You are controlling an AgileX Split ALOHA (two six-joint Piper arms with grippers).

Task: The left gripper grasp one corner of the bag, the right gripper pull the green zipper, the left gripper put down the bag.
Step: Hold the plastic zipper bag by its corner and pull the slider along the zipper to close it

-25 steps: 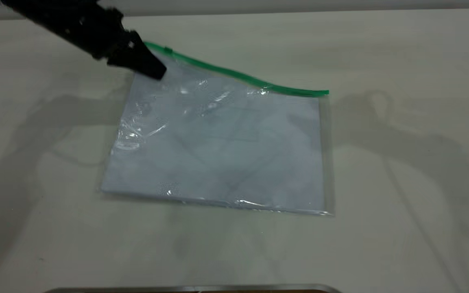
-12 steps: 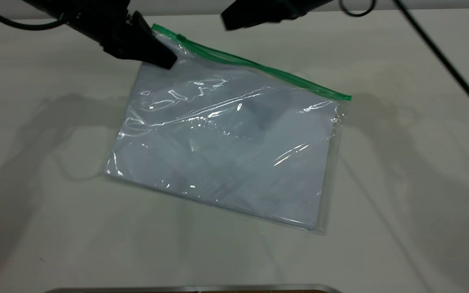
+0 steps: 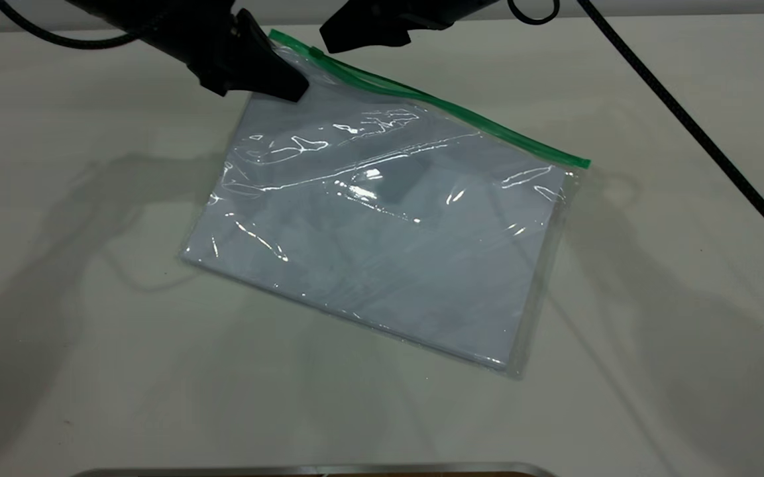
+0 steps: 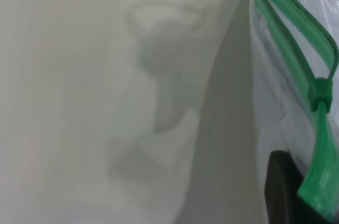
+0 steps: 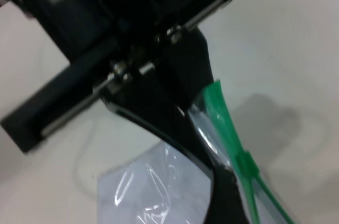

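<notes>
I see that the green edge gapes (image 3: 372, 83) beyond the green zipper (image 3: 316, 52), so I expect the green zipper to slide along and press the bag closed when I pull it.
The clear bag (image 3: 388, 225) with white sheets lies on the table, its green edge (image 3: 461, 112) at the far side. My left gripper (image 3: 282, 83) is shut on the bag's far left corner and holds that corner raised. The green zipper (image 3: 315, 52) sits on the strip just right of that grip; it also shows in the left wrist view (image 4: 320, 94) and the right wrist view (image 5: 246, 166). My right gripper (image 3: 332, 40) hangs at the top, its tip just above and right of the slider, apart from it. The left gripper's body fills the right wrist view (image 5: 137, 54).
The right arm's thick black cable (image 3: 686, 126) runs across the table's right side. A grey metal edge (image 3: 315, 470) lies along the near border. The table (image 3: 90, 331) around the bag is bare.
The left gripper has raised the bag's corner and carried it right, turning the bag. The right gripper came in from the top and moved left towards the slider.
</notes>
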